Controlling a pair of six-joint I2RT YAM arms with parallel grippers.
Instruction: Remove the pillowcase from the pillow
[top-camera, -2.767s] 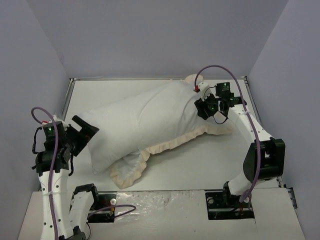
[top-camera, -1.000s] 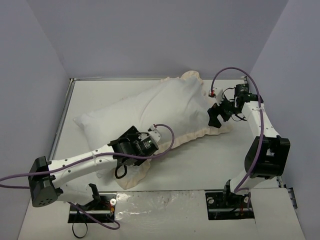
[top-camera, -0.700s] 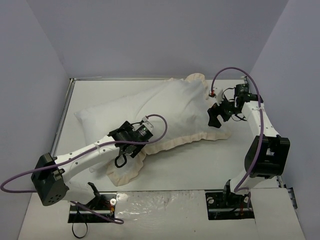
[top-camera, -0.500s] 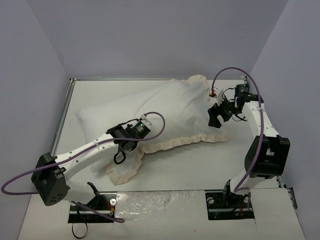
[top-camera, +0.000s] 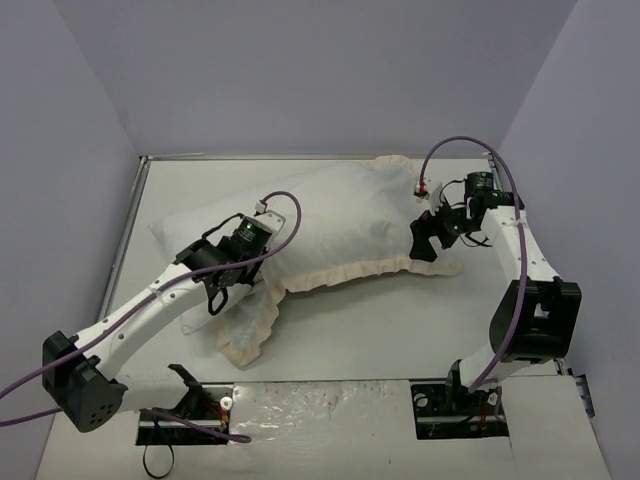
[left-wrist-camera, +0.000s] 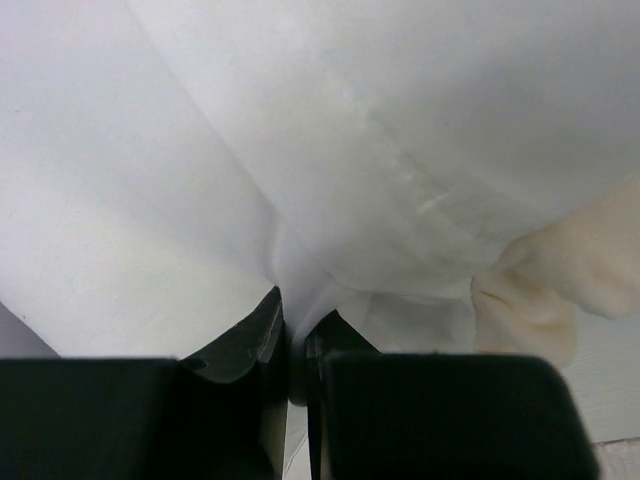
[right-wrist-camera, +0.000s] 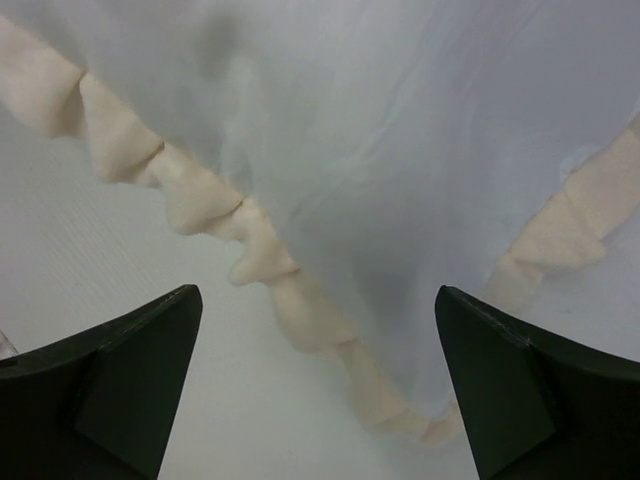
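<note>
The pillowcase's frilled corner is lying loose while my left gripper holds the pillow's edge (top-camera: 242, 290), so my right gripper should take hold of that corner (top-camera: 444, 267) and pull the opposite way.
The pillowcase (top-camera: 350, 215) lies white face up across the table, its cream frill (top-camera: 345, 270) along the near edge and bunched at the lower left. The plain white pillow (top-camera: 172, 235) sticks out of its left end. My left gripper (top-camera: 215, 290) is shut on a pinch of white fabric (left-wrist-camera: 292, 280) at the pillow's near edge, just left of the frill (left-wrist-camera: 560, 280). My right gripper (top-camera: 425, 240) hangs open over the pillowcase's right corner, where the frill (right-wrist-camera: 270, 270) and the white cloth (right-wrist-camera: 400, 150) lie below and between its fingers, apart from them.
The white table (top-camera: 400, 320) has a raised metal rim (top-camera: 128, 230) on the left and grey walls on three sides. Both arm bases and their purple cables sit at the near edge.
The left gripper has shut on the fabric and moved left and away from me with it. The bunched frill shifted slightly left. The right gripper dropped a little toward the right corner.
</note>
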